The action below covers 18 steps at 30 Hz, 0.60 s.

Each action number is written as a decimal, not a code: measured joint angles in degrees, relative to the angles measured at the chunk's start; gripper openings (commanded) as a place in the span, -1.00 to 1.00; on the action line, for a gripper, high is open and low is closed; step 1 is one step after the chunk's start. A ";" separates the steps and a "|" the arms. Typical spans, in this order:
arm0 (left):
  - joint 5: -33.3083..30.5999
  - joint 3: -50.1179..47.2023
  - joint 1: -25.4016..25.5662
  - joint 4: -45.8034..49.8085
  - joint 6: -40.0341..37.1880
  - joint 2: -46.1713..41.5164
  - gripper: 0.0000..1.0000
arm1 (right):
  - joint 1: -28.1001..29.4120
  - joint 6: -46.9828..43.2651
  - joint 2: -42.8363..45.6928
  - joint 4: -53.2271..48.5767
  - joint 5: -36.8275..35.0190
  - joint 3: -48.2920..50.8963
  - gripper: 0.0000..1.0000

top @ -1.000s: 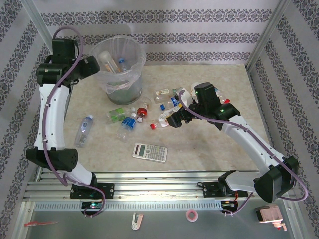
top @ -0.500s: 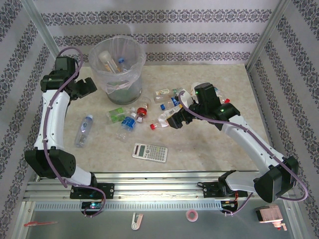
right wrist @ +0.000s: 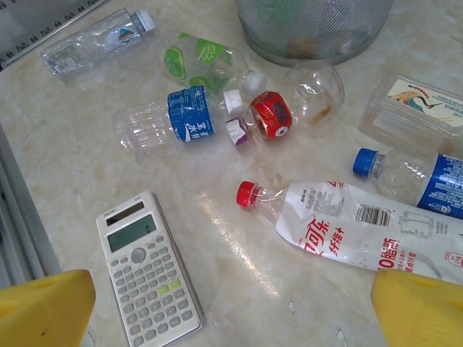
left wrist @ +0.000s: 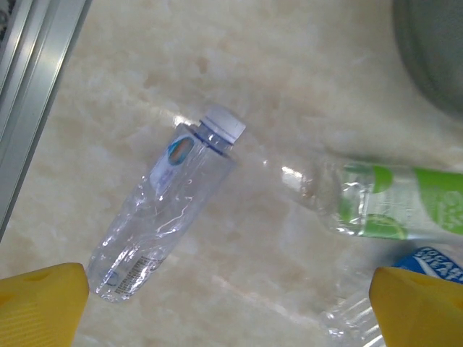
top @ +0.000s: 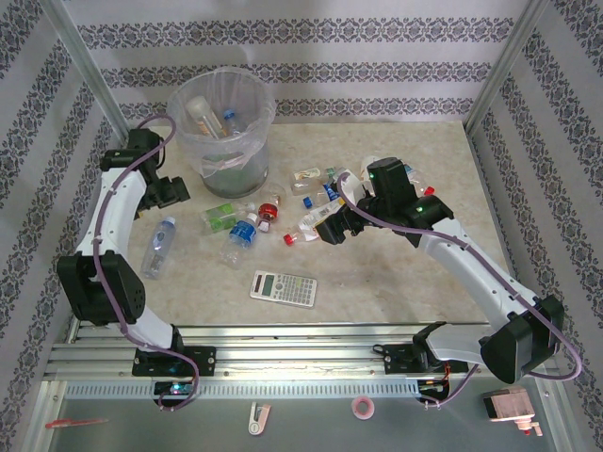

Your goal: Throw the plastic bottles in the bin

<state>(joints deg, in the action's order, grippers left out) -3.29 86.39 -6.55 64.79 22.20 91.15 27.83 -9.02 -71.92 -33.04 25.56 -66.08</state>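
I should keep moving my left gripper down and close it just below the white-capped bottle's cap [top: 167,230], as there is open space [top: 190,241] between that bottle and the green-labelled bottle.
The bin [top: 236,169] stands at the back left with a few bottles inside its clear liner. My left gripper [top: 175,191] hangs open just left of it, above bare table [left wrist: 231,311]. A clear white-capped bottle [left wrist: 163,210] lies below and left of its fingers, and a green-labelled bottle [left wrist: 391,202] lies to the right. My right gripper [top: 330,226] is open over the middle of the table [right wrist: 231,311]. A red-capped bottle with a white label [right wrist: 362,231] lies just ahead of its right finger. Blue-labelled [right wrist: 173,123] and red-labelled [right wrist: 289,108] bottles lie farther off.
A grey calculator [right wrist: 145,267] lies flat near my right gripper's left finger. A clear plastic box [right wrist: 416,112] and a blue-capped bottle [right wrist: 419,177] sit right of the pile. The aluminium frame rail [left wrist: 36,87] runs along the table's left edge.
My left arm has swung down and forward from beside the bin's rim to low over the table, near the lone clear bottle. The right arm has not moved.
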 measured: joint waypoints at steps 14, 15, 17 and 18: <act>0.04 -1.53 -3.61 -0.07 -6.32 8.92 0.89 | -0.74 0.00 1.40 0.02 -0.02 1.44 0.95; 0.04 -1.53 -3.67 -0.09 -6.93 9.70 0.87 | -0.74 0.00 1.51 0.00 -0.02 1.62 0.95; 0.04 -1.53 -3.67 -0.04 -8.33 11.47 0.85 | -0.74 0.00 1.70 -0.07 -0.04 1.86 0.95; 0.02 -1.51 -3.67 -0.02 -8.94 12.37 0.84 | -0.74 0.00 1.75 -0.07 -0.04 1.88 0.95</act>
<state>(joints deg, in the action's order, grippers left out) -3.27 84.88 -10.22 64.77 13.26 103.53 27.09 -9.02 -70.17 -33.10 25.52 -64.20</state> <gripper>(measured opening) 0.927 0.978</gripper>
